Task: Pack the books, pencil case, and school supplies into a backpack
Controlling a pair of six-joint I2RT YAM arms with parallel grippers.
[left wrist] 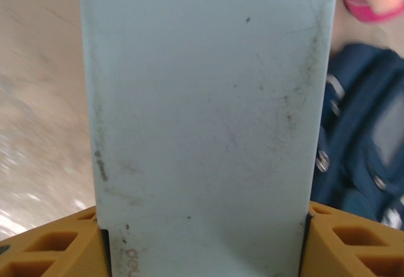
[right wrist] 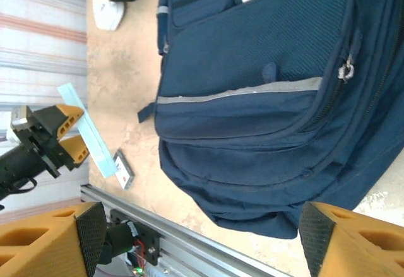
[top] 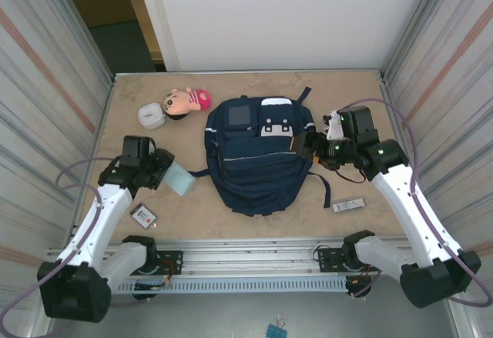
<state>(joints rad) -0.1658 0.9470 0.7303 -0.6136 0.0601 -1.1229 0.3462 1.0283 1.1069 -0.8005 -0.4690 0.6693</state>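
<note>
The pale teal pencil case (top: 178, 179) will stay stiff and closed when I carry it into the backpack, because the pencil case's ends (right wrist: 105, 165) stick straight out past my left gripper's fingers.
The navy backpack (top: 258, 157) lies flat mid-table, its front pockets zipped in the right wrist view (right wrist: 265, 100). My left gripper (top: 163, 170) is shut on a pale teal pencil case, held edge-up above the table left of the bag. The pencil case sits between the left gripper's (left wrist: 202, 252) orange fingers (left wrist: 50, 245). My right gripper (top: 303, 145) stands open at the bag's right side, with nothing between its fingers (right wrist: 353, 239). A black-and-white card pack (top: 143, 215) lies front left. A slim white-and-black bar (top: 348, 205) lies front right. The books are hidden.
A pink cartoon-figure doll and a white rounded box (top: 151, 115) lie at the back left. Corrugated walls close both sides. A metal rail (top: 254, 265) runs along the near edge. Bare tabletop (top: 354, 176) shows right of the bag.
</note>
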